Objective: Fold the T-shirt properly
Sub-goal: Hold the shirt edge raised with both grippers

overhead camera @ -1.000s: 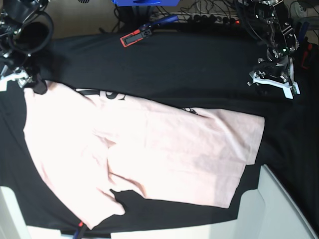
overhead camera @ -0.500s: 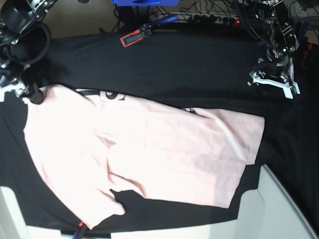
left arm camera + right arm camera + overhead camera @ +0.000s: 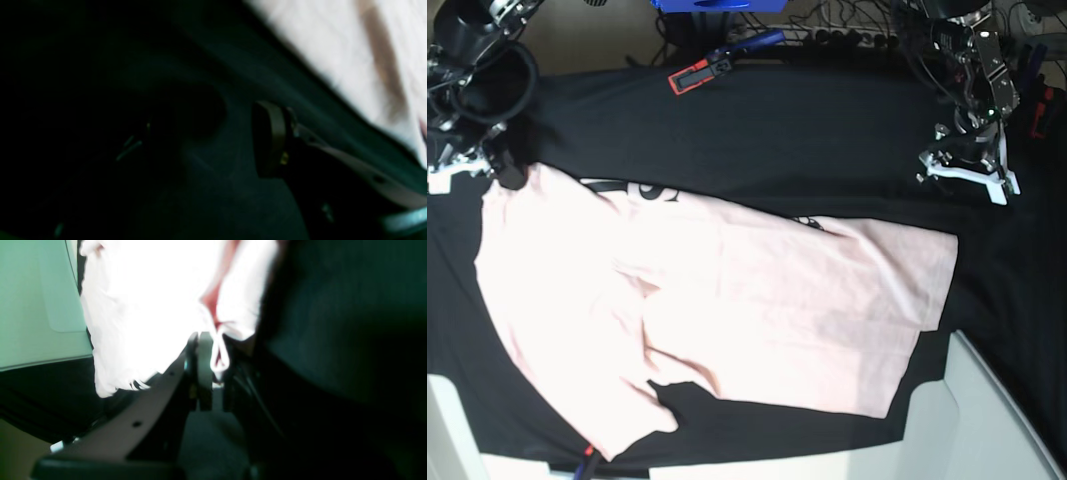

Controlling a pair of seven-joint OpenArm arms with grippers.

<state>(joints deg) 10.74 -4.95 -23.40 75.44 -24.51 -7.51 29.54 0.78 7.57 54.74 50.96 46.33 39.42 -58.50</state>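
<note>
I expect the pale pink T-shirt [image 3: 752, 300] to drag along and smooth out mostly flat when I pull its corners, as slack creases [image 3: 885, 258] run from the T-shirt's near edge.
The pale pink T-shirt [image 3: 727, 310] lies spread on the big black cloth [image 3: 807, 140], with black lettering showing along its far edge. My right gripper [image 3: 499, 170] sits at the shirt's far left corner. In the right wrist view the gripper [image 3: 215, 355] is shut on a bunched hem of the T-shirt [image 3: 150, 306]. My left gripper [image 3: 962, 168] hovers open over the black cloth, beyond the shirt's far right corner. The left wrist view is dark and blurred: one finger pad [image 3: 270, 140] shows with nothing against it, and the T-shirt [image 3: 333, 50] lies at upper right.
A red and black clamp [image 3: 692, 76] and a blue-handled tool [image 3: 752, 42] lie at the cloth's far edge, near a power strip [image 3: 847, 38] and cables. White table corners [image 3: 1002, 420] show at the near right and near left.
My right gripper has kept hold of the shirt's far left corner and shifted it slightly. The left gripper has shifted slightly left. The rest of the shirt lies as before.
</note>
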